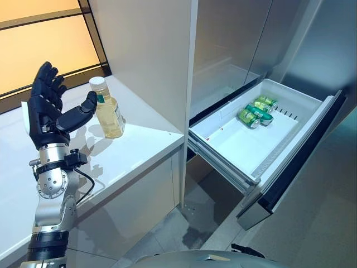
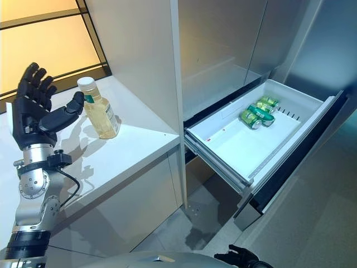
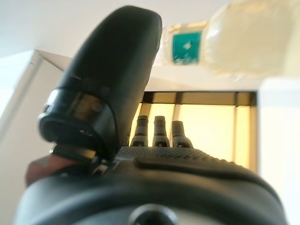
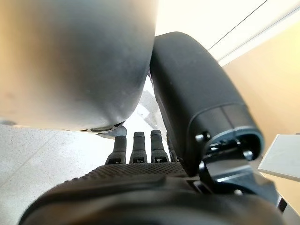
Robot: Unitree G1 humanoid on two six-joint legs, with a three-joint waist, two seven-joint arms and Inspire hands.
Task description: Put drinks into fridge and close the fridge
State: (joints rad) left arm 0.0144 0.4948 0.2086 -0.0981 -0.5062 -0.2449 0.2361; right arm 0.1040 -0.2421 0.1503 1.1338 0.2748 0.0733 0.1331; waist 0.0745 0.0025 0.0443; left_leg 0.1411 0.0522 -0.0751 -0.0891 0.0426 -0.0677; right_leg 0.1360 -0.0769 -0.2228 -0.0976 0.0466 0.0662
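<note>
My gripper will tilt the bottle (image 1: 111,116) and carry it to the drawer, and the bottle will keep its yellow drink inside because the white cap (image 1: 97,83) sits squarely over the bottle's opening.
A bottle (image 1: 109,115) of pale yellow drink with a white cap and a green neck label stands upright on the white counter (image 1: 142,142). My left hand (image 1: 44,111) is raised beside it on its left, open, with the fingers straight up. The thumb (image 3: 117,70) reaches to the bottle's neck (image 3: 243,42); I cannot tell whether they touch. The fridge's white drawer (image 1: 245,148) is pulled out at the right, with green cans (image 1: 256,113) lying at its far end. My right hand (image 2: 240,257) hangs low at the bottom edge, and its fingers (image 4: 136,150) look straight.
A tall white side panel (image 1: 150,50) stands between the counter and the fridge. The drawer's dark front (image 1: 290,167) juts out over the grey tiled floor (image 1: 178,229). Grey fridge doors (image 1: 234,39) stand shut above the drawer.
</note>
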